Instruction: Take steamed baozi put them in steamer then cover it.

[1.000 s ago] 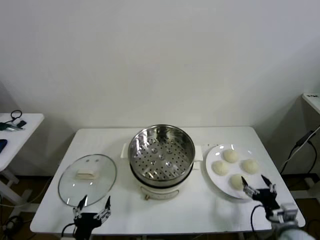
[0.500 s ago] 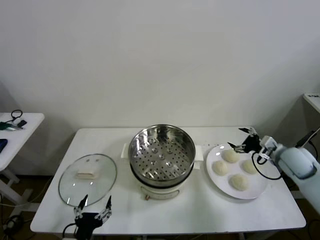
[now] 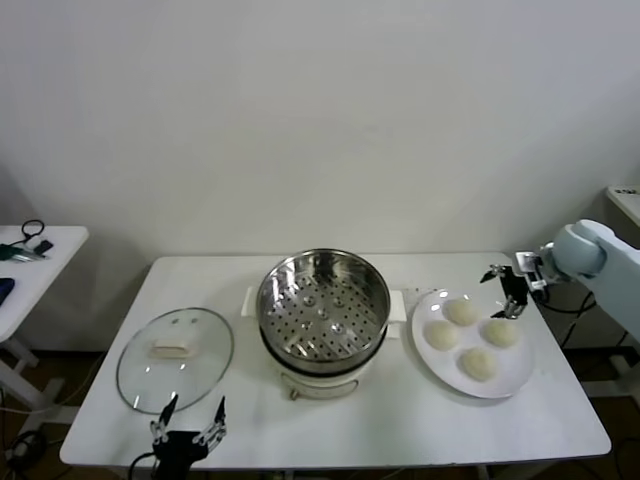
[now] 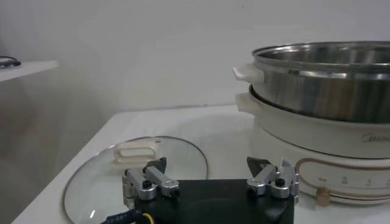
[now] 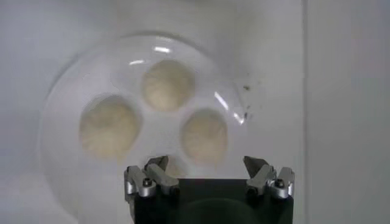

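Observation:
My gripper will lift the far baozi free by itself and its neighbours will stay lying still, because white plate shows between the baozi.
Several cream-white steamed baozi lie on a white plate at the table's right. The steamer, a shiny pot with a perforated insert on a white base, stands uncovered and empty in the middle. Its glass cover lies flat at the left with its cream handle up. My right gripper hangs open above the plate's far right edge, holding nothing. In the right wrist view the baozi lie beyond the right gripper. My left gripper rests open by the front edge, just before the cover.
A small side table with dark items stands to the left. Another surface's corner shows at the right edge. The wall runs close behind the table. In the left wrist view the steamer rises to one side of the left gripper.
My right arm has swung from the table's front right corner up and back, to the far right side of the plate. The left arm, the baozi, the steamer and the cover have not moved.

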Robot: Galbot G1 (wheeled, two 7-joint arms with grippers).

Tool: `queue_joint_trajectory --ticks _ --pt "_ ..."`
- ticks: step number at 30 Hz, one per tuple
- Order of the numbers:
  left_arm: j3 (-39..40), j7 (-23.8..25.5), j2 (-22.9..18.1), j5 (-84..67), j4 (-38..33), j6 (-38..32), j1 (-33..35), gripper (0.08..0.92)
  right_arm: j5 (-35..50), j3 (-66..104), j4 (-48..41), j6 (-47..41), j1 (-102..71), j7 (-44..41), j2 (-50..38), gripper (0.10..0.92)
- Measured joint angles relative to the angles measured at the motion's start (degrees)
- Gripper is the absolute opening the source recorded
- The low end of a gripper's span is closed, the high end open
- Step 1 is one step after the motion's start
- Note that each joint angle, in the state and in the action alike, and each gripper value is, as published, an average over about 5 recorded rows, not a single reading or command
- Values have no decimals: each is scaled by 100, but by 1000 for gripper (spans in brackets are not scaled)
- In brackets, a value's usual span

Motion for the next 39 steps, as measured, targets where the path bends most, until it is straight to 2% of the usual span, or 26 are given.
queue_joint_trajectory --ticks 14,23,27,34,39 --pt "-44 -6 -49 8 33 -23 -1 823 -325 -64 -1627 116 -86 -76 1298 823" --pt "-39 -10 -64 19 39 -64 12 823 -671 210 -2296 254 -237 -14 1788 821" --pt "-39 -10 -64 23 31 -78 23 823 -800 314 -2453 283 -277 14 1905 767" --pt "-29 -22 -66 36 7 -98 53 823 -888 389 -2531 298 -292 17 1951 598" --pt "-27 -38 -74 54 -15 -112 76 823 -758 236 -2339 308 -123 2 1874 579"
